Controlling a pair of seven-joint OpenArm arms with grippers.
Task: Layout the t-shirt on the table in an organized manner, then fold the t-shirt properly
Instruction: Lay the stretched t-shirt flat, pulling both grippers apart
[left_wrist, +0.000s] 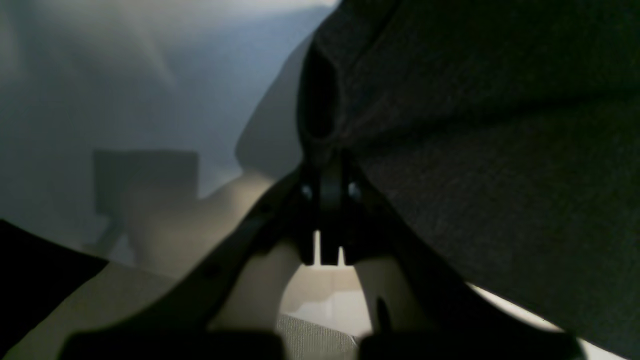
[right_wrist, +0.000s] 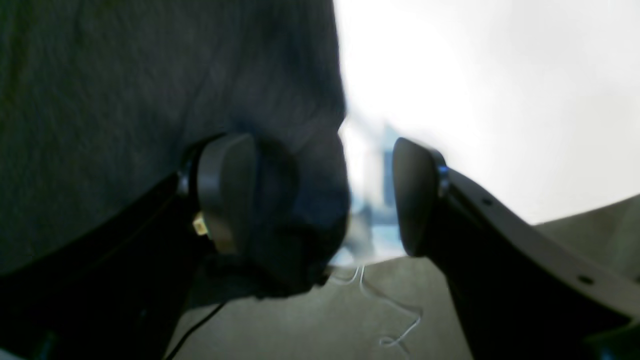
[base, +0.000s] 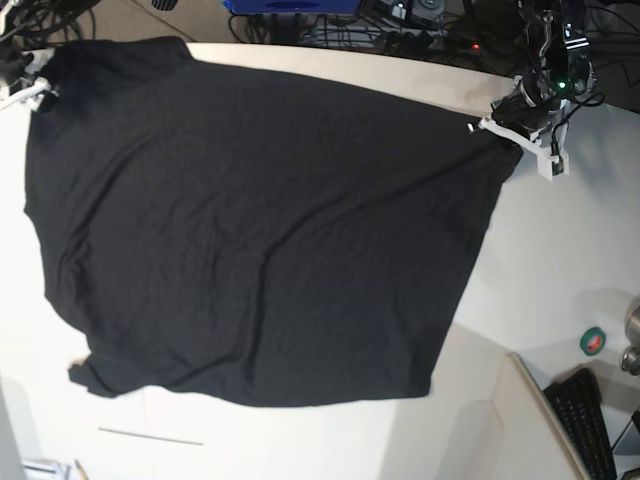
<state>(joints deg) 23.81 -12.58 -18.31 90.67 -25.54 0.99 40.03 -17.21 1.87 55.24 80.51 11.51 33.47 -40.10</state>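
Observation:
The t-shirt's near right corner (right_wrist: 315, 267) is between the open fingers of the robot's right gripper, so that gripper should pinch the cloth there next and then pull it back toward the table's rim (right_wrist: 354, 262) before folding.
The black t-shirt (base: 260, 230) lies spread over the off-white table (base: 560, 250), plain side up, one long edge toward the far side. At the near left corner my left gripper (base: 512, 122) pinches the cloth. In the left wrist view the left gripper (left_wrist: 327, 167) is shut on a bunched fold of the t-shirt (left_wrist: 475, 150). My right gripper (base: 30, 88) is at the near right corner. In the right wrist view the right gripper (right_wrist: 320, 195) stands open, and the t-shirt (right_wrist: 150, 100) drapes over its left finger (right_wrist: 225, 190), apart from the right finger (right_wrist: 415, 195).
A green tape roll (base: 593, 341) and a black keyboard (base: 590, 420) sit at the far left. Cables and equipment (base: 400, 20) line the near edge. A thin dark seam (base: 150, 437) runs along the far right. A loose white thread (right_wrist: 395, 320) lies under the right gripper.

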